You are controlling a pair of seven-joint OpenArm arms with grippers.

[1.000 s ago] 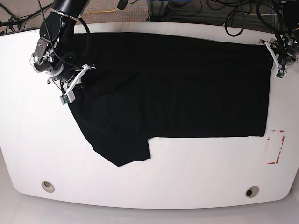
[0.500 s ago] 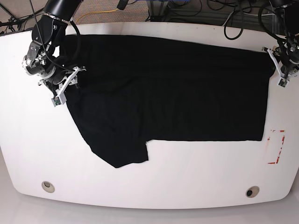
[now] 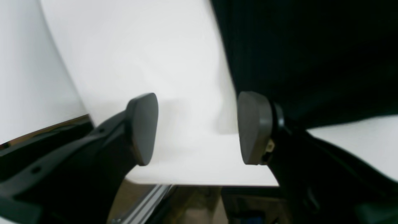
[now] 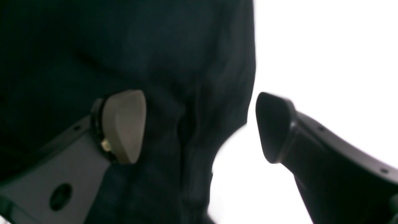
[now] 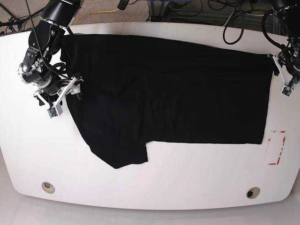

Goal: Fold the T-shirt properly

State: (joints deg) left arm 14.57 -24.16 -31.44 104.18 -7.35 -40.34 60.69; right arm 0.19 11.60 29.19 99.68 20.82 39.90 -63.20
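Observation:
The sleeve (image 5: 118,153) sticks out beyond the black T-shirt's front edge (image 5: 149,142), so it will follow along and keep sticking out when the robot carries that front edge back.
The black T-shirt (image 5: 178,89) lies flat across the white table (image 5: 187,178), plain side up, with one sleeve (image 5: 124,152) jutting toward the front left. My right gripper (image 5: 63,96) hovers at the shirt's left edge. In the right wrist view it (image 4: 199,126) is open, with the shirt's edge (image 4: 186,77) lying loose below the gap between its pads (image 4: 124,124). My left gripper (image 5: 284,77) sits at the shirt's right edge. In the left wrist view it (image 3: 199,129) is open over bare table, the T-shirt (image 3: 311,56) just beside one pad (image 3: 253,127).
A red marking (image 5: 277,147) is on the table at the right. Two round holes (image 5: 48,186) (image 5: 253,192) sit near the front edge. Cables (image 5: 187,9) run behind the table. The table's edge (image 3: 186,183) shows just under my left gripper.
Both grippers have opened and drawn outward, the right one to the left, the left one to the right. The right gripper has let go of the shirt's edge.

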